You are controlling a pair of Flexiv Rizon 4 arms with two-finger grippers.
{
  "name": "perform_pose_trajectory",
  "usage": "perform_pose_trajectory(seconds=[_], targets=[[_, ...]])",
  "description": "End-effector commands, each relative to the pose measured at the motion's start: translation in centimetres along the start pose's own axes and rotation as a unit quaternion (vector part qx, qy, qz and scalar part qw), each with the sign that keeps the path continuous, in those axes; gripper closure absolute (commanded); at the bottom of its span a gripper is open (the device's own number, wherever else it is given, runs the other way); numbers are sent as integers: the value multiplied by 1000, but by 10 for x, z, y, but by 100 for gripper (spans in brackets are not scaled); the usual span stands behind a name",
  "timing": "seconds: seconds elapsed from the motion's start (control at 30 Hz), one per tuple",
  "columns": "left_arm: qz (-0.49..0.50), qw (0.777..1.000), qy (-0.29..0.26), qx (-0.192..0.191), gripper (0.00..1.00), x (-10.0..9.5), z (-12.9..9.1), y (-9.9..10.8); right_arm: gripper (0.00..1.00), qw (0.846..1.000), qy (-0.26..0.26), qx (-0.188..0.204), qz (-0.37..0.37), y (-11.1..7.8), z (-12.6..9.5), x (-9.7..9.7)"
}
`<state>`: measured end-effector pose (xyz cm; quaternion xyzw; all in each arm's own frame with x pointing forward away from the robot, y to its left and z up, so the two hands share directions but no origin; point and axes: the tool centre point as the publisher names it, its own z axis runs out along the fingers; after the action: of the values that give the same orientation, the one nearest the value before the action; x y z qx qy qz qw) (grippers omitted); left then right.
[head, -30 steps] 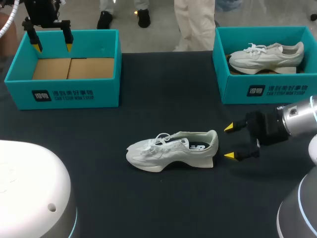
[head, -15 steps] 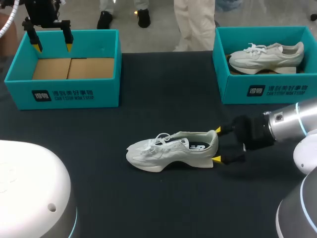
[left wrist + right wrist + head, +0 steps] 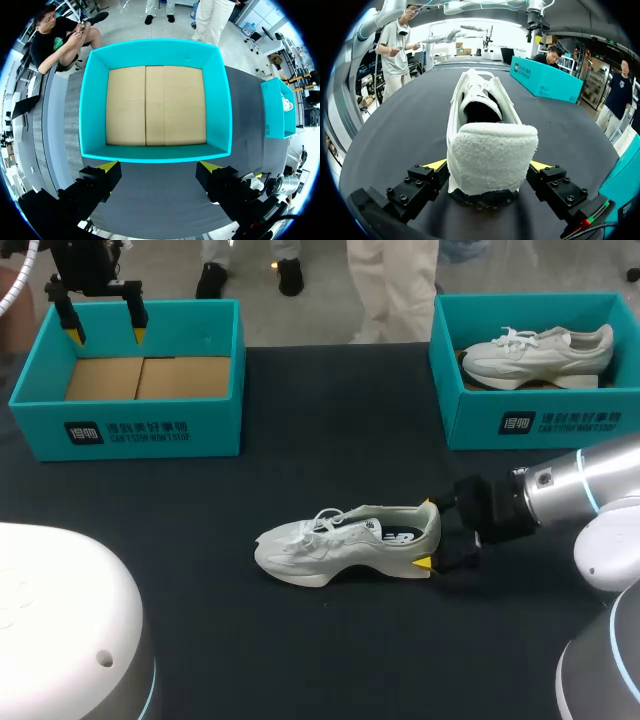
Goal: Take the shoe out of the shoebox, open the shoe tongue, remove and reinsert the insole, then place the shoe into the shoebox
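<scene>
The tongue's loose end (image 3: 373,528) is tucked down in the shoe's opening (image 3: 400,534), so I expect the tongue to swing up and stay upright when the robot pulls it.
A pale grey-white shoe (image 3: 345,543) lies on its sole in the middle of the black table, toe to the left. My right gripper (image 3: 427,534) stands open at its heel, one yellow-tipped finger on each side. In the right wrist view the padded heel of the shoe (image 3: 490,150) fills the gap of the right gripper (image 3: 487,165); whether the fingers press it I cannot tell. My left gripper (image 3: 106,337) hangs open over the far rim of the empty teal shoebox (image 3: 130,430). From the left wrist the shoebox (image 3: 155,152) shows its bare cardboard floor ahead of the left gripper (image 3: 160,167).
A second teal shoebox (image 3: 540,425) at the back right holds another white shoe (image 3: 540,355). The table between the two boxes and around the loose shoe is bare black cloth. White robot bases rise at the near left and near right corners.
My right gripper has slid left along the table, from a gap behind the shoe to astride its heel. The left arm and the shoe have not moved.
</scene>
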<state>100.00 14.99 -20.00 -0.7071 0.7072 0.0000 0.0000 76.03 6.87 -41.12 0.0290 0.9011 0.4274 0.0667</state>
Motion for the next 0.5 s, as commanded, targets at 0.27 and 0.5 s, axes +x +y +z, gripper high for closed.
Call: perform_pose_trajectory(seconds=[0.27,0.5], targets=[[0,1000,0,0,0,0,0,0,0,1000,12,-5,0,-5,19,-6],[0,1000,0,0,0,0,0,0,100,1000,9,-9,7,-8,20,-2]])
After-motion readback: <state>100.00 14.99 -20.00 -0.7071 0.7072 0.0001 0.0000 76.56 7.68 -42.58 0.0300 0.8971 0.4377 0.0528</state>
